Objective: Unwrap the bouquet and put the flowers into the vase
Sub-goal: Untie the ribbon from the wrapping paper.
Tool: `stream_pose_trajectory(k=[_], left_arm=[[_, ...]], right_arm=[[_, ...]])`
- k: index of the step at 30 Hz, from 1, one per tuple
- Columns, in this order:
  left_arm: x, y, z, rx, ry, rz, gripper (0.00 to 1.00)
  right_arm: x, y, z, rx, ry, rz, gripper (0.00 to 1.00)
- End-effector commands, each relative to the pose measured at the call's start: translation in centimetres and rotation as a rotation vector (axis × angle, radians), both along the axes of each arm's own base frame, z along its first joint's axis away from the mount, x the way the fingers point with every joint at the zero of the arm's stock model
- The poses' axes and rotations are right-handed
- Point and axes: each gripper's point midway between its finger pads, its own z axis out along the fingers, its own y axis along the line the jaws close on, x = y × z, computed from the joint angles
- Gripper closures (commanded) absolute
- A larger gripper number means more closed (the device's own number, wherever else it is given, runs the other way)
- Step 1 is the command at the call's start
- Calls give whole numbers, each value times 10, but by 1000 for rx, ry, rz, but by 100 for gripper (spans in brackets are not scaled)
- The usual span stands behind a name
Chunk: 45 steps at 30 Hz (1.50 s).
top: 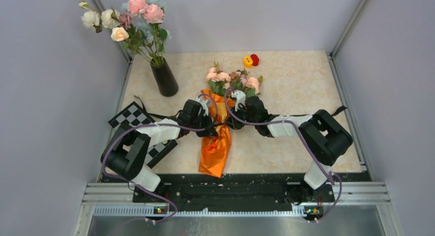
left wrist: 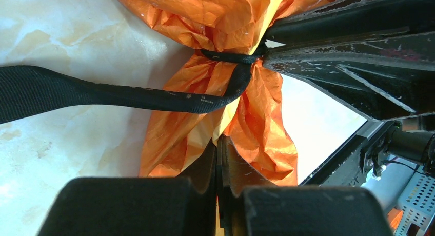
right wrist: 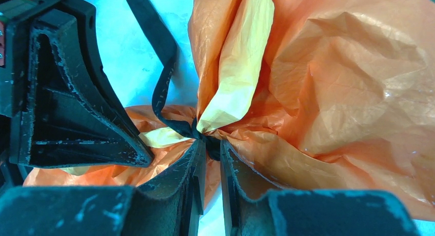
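Observation:
The robot's right gripper is pinching the ribbon's knot (right wrist: 200,135) close up against the orange paper, so it should open, move back and grip the ribbon farther from the waist.
The bouquet (top: 218,143) lies along the table, its orange paper cone pointing toward me and the pink and peach flowers (top: 231,79) at the far end. A black ribbon (left wrist: 102,95) is tied round the cone's waist. My left gripper (top: 209,127) is at that waist from the left, shut on a fold of the orange paper (left wrist: 256,128). From the right, my right gripper (top: 234,120) has its fingertips (right wrist: 197,151) closed on the ribbon's knot (right wrist: 210,143). The black vase (top: 165,81) stands at the far left, apart from both grippers.
A taller white-and-pink flower bunch (top: 131,20) fills the vase. Small yellow and red heads (top: 251,60) lie at the back. A checkerboard plate (top: 134,118) sits under the left arm. Grey walls and frame posts close in the table's sides.

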Motion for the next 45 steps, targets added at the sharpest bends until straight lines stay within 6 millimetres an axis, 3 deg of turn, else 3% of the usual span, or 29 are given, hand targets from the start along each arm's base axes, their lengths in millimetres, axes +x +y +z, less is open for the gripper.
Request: stream_pose_trajectory(k=[1, 20, 25, 29, 34, 38, 45], left_arm=[[-4, 4, 1, 12, -1, -13, 100], [-2, 0, 1, 2, 2, -31, 100], [-1, 0, 1, 1, 2, -30, 100], [-2, -1, 0, -4, 3, -27, 100], [-1, -1, -1, -11, 4, -19, 100], [-2, -1, -2, -17, 6, -12, 100], [-5, 0, -4, -17, 22, -2, 100]], right_arm=[[12, 5, 7, -3, -56, -2, 81], [8, 10, -18, -53, -50, 30, 77], [10, 9, -24, -77, -72, 2, 87], [12, 6, -19, -104, -148, -58, 100], [16, -5, -3, -163, -289, -206, 100], [22, -27, 12, -171, -354, -355, 100], [25, -44, 17, -164, -363, -452, 100]])
